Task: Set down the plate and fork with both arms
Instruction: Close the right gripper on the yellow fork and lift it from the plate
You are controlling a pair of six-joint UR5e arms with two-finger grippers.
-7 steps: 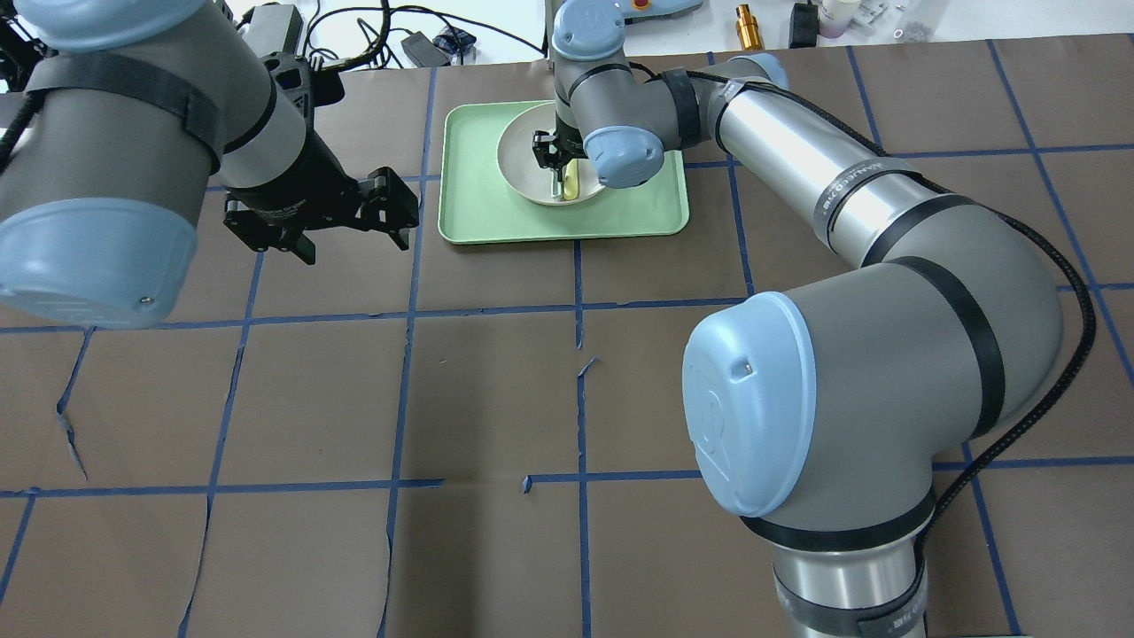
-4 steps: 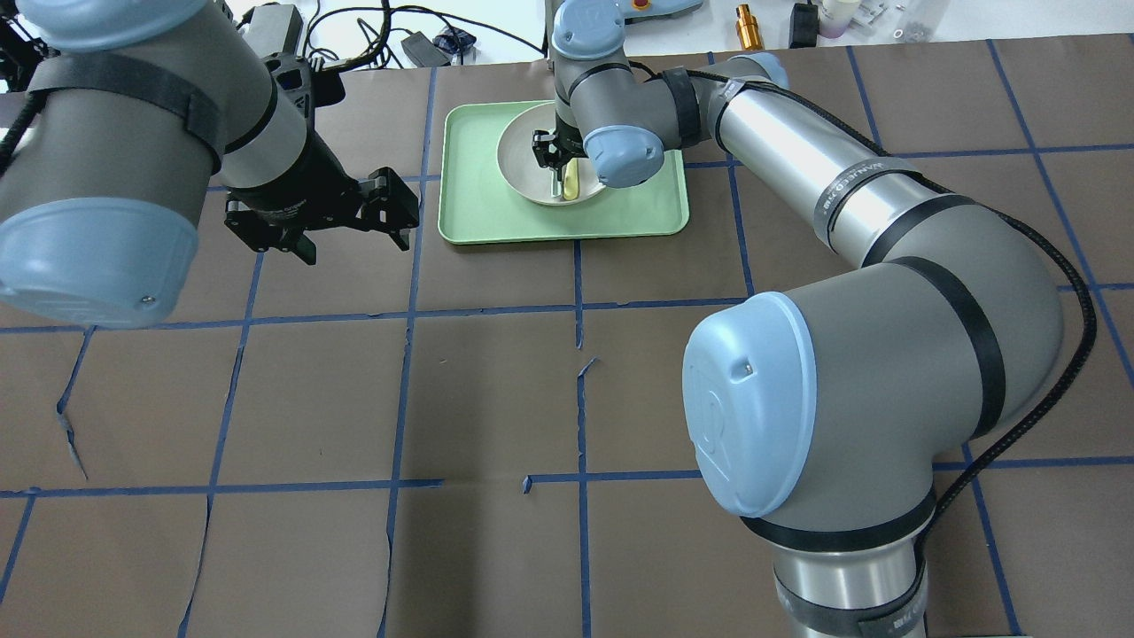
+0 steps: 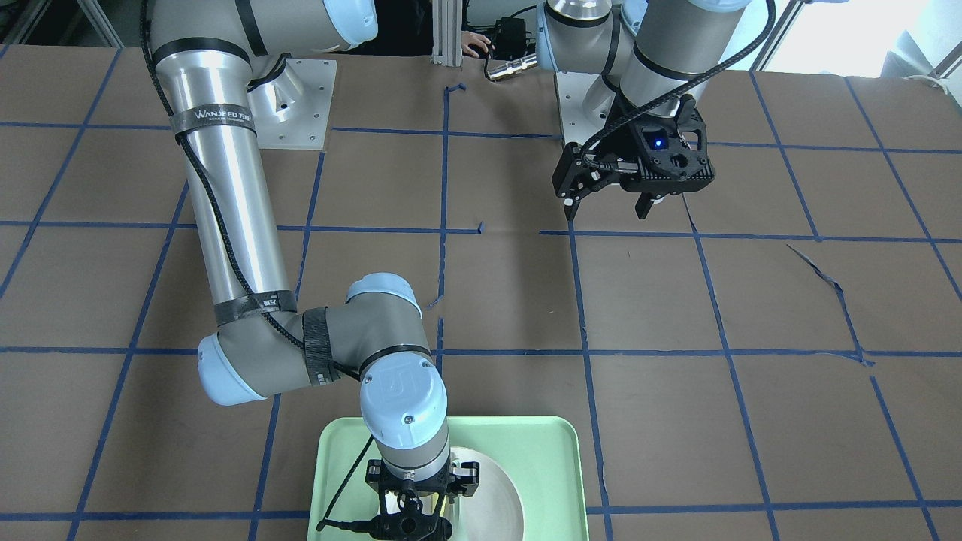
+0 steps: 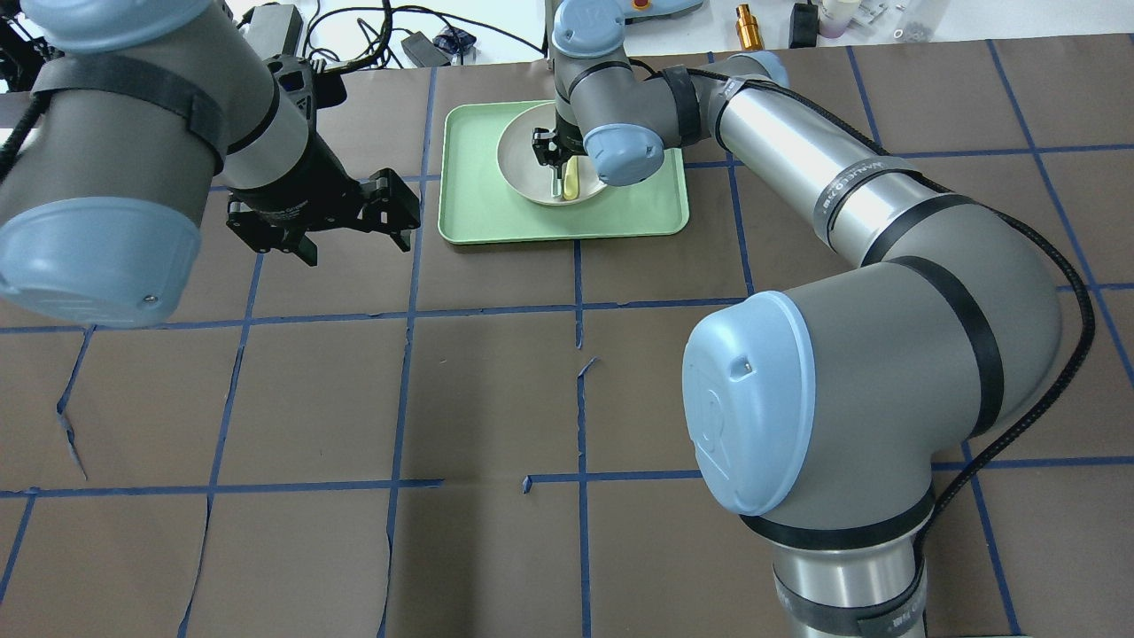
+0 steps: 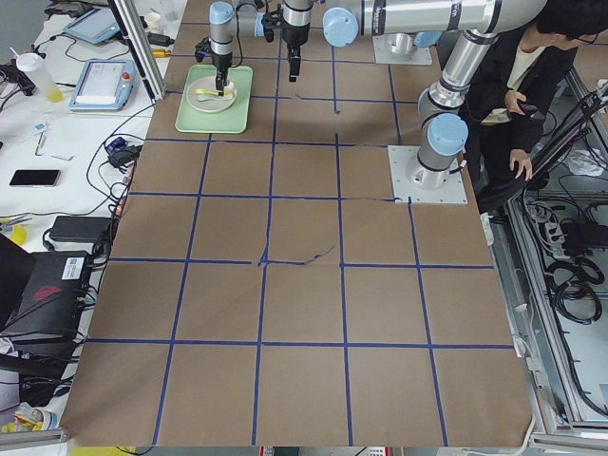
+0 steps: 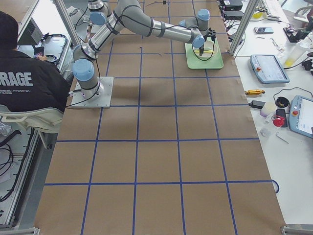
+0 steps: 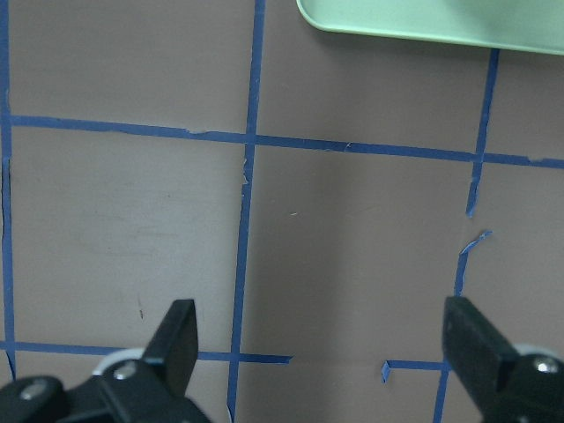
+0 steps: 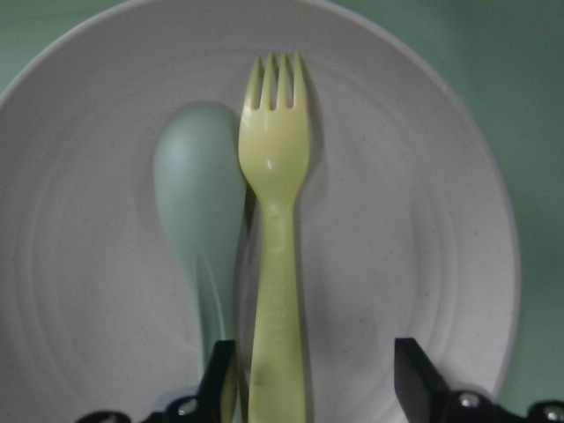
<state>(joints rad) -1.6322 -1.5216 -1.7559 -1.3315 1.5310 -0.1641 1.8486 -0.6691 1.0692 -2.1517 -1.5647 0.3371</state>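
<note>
The fork's head (image 8: 278,304) rests over the spoon's edge (image 8: 241,172). The fork will come loose and the spoon will stay in the plate when I lift.
The off-white plate (image 8: 414,220) sits in the mint-green tray (image 4: 496,221) at the table's far side. The pale-yellow fork (image 8: 275,256) lies in the plate, tines pointing away from the gripper, beside a grey-green spoon (image 8: 196,211). My right gripper (image 8: 313,379) is open just above the plate, its fingers straddling the fork's handle without touching it. It also shows in the overhead view (image 4: 554,177). My left gripper (image 4: 354,235) is open and empty, hovering over bare table to the left of the tray; it also shows in the front view (image 3: 607,213).
The tray's corner (image 7: 423,22) lies ahead of the left gripper. Brown paper with blue tape lines (image 4: 407,310) covers the table. Cables and small items (image 4: 749,27) lie beyond the far edge. A person (image 6: 29,78) sits beside the robot's base.
Almost nothing: both arms have shifted only slightly, and both grippers remain open. The fork and spoon lie as before in the plate.
</note>
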